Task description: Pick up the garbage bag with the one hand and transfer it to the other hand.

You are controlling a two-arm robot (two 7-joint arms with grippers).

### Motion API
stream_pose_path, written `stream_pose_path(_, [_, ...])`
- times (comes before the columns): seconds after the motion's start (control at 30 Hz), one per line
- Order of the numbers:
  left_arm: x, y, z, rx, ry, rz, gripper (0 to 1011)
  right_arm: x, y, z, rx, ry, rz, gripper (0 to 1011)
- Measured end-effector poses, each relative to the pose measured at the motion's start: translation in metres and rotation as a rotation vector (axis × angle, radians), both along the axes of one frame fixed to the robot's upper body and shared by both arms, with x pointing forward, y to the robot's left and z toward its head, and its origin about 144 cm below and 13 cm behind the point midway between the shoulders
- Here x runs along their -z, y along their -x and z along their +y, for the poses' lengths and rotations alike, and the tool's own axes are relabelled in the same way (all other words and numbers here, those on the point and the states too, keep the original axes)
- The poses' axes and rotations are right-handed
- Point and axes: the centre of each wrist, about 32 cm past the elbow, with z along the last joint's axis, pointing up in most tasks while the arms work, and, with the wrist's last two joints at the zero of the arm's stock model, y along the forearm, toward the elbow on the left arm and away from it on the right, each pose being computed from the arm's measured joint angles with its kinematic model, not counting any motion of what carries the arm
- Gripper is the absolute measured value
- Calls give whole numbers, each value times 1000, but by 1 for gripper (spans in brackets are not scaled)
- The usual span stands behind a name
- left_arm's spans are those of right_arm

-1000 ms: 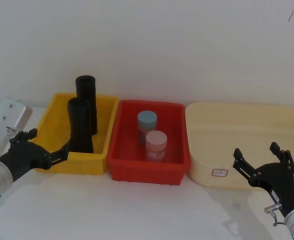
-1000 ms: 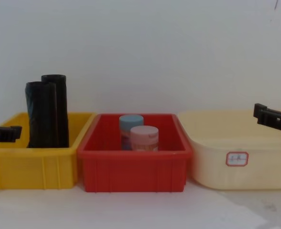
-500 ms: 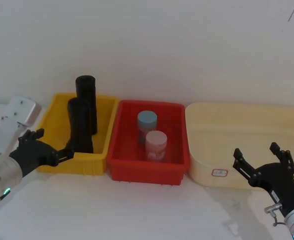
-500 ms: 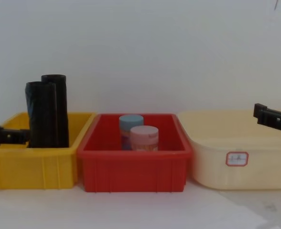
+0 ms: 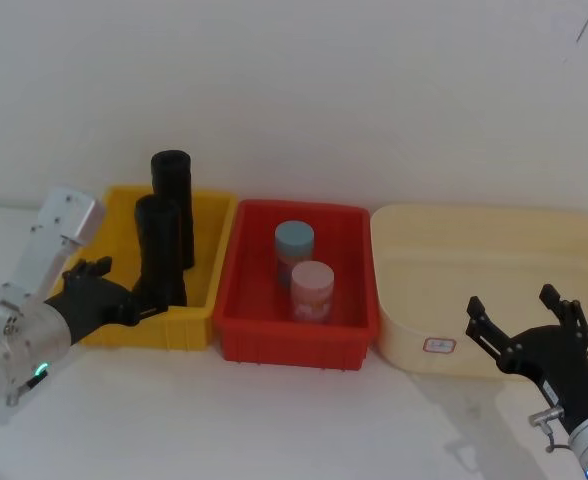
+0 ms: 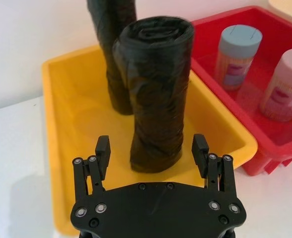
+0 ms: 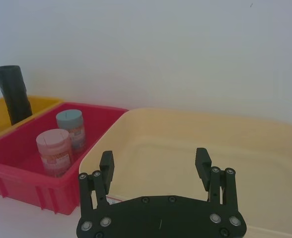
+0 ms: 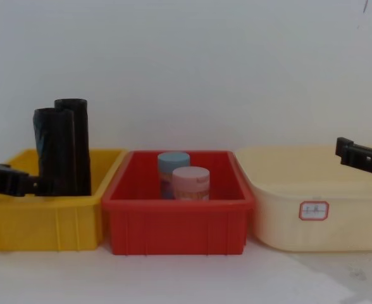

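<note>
The garbage bag (image 8: 55, 152) shows close coils (image 6: 158, 32) at its top end, so it will stay rolled up and straight when the robot lifts it.
The garbage bag (image 5: 160, 250) (image 6: 156, 94) (image 8: 49, 151), a thick wrinkled black roll, stands upright near the front of the yellow bin (image 5: 114, 235). A slimmer black roll (image 5: 172, 190) (image 8: 76, 142) stands just behind it. My left gripper (image 5: 124, 292) (image 6: 151, 146) (image 8: 12, 181) is open at the bin's front-left rim. Its fingers (image 6: 103, 148) point at the bag's lower part, and they do not touch it yet. My right gripper (image 5: 512, 302) (image 7: 154, 159) (image 8: 362, 157) hovers open and holds nothing, in front of the cream tub (image 5: 574, 250).
A red bin (image 5: 244, 330) between the yellow bin and the cream tub holds a blue-lidded jar (image 5: 294, 242) and a pink-lidded jar (image 5: 312, 288). A white wall runs close behind all three containers. White tabletop (image 5: 304, 420) lies in front of them.
My left gripper has moved forward and rightward to the yellow bin's front edge, bringing its open fingers close to the garbage bag. The right gripper has stayed still.
</note>
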Motion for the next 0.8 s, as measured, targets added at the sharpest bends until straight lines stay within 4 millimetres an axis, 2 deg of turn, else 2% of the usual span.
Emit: stream_pose_path(0.8, [2,-26,-19,-3,-10,-27,1001,0,0,0,0,0,0,1000])
